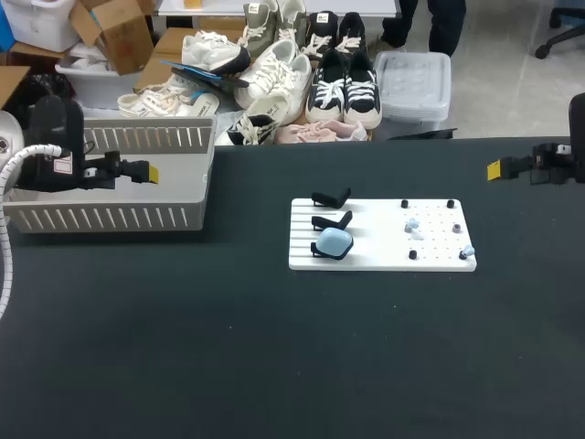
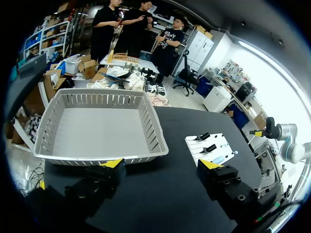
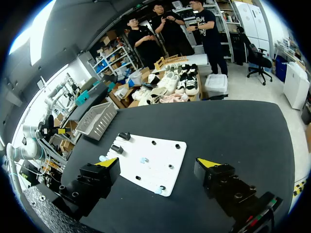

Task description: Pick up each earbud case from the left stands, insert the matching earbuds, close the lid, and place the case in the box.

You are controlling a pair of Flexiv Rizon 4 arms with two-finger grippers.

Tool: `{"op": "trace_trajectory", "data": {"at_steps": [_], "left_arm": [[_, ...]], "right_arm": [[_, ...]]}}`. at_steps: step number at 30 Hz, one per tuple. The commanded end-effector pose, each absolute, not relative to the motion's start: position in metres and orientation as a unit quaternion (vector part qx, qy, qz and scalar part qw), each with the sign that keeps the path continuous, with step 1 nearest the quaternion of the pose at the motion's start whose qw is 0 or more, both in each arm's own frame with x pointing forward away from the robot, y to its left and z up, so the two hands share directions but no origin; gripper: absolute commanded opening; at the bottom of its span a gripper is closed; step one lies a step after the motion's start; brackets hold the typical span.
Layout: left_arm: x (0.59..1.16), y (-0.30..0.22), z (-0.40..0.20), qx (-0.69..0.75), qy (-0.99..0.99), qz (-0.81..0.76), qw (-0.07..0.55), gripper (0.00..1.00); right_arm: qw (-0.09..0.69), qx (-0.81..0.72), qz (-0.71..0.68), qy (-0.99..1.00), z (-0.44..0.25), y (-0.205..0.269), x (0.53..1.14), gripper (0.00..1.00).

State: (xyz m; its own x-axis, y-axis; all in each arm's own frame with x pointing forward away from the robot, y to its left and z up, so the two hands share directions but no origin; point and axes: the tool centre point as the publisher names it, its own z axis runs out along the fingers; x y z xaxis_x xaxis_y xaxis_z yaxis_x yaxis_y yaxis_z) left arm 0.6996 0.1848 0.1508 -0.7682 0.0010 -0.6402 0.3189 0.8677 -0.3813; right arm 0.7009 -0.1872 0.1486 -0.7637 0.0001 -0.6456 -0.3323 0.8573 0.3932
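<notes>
My gripper will lift the lid of the light blue earbud case, and the case will swing open to empty sockets, because pale blue earbuds sit out among the pegs.
A white board lies mid-table with three black stands along its left side. A light blue earbud case rests on the nearest stand; the other two stands hold nothing. Two pale blue earbuds sit among black pegs on the board's right part. My left gripper hangs open over the grey basket, far left of the board; in its wrist view the gripper holds nothing. My right gripper is open at the right edge, behind the board; its own view shows the gripper with nothing between its fingers.
The grey slatted basket stands at the table's back left with nothing inside. The board with its case lies ahead of the right gripper. Dark tabletop surrounds the board on all sides.
</notes>
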Motion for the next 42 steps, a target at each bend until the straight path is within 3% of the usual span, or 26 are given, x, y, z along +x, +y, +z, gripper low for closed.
{"op": "trace_trajectory", "data": {"at_steps": [1,24,31,42], "left_arm": [[0.700,0.185,0.151,0.088,0.909,-0.241,0.328,1.00],[0.702,0.182,0.153,0.103,0.907,-0.241,0.329,1.00],[0.702,0.173,0.161,0.197,0.870,-0.243,0.381,1.00],[0.692,0.136,0.163,0.412,0.778,-0.248,0.404,1.00]], "right_arm": [[0.330,-0.092,0.252,0.905,0.149,-0.188,0.702,1.00],[0.330,-0.092,0.252,0.905,0.149,-0.188,0.702,1.00],[0.330,-0.092,0.252,0.905,0.149,-0.188,0.702,1.00],[0.330,-0.092,0.252,0.905,0.149,-0.188,0.702,1.00]]}}
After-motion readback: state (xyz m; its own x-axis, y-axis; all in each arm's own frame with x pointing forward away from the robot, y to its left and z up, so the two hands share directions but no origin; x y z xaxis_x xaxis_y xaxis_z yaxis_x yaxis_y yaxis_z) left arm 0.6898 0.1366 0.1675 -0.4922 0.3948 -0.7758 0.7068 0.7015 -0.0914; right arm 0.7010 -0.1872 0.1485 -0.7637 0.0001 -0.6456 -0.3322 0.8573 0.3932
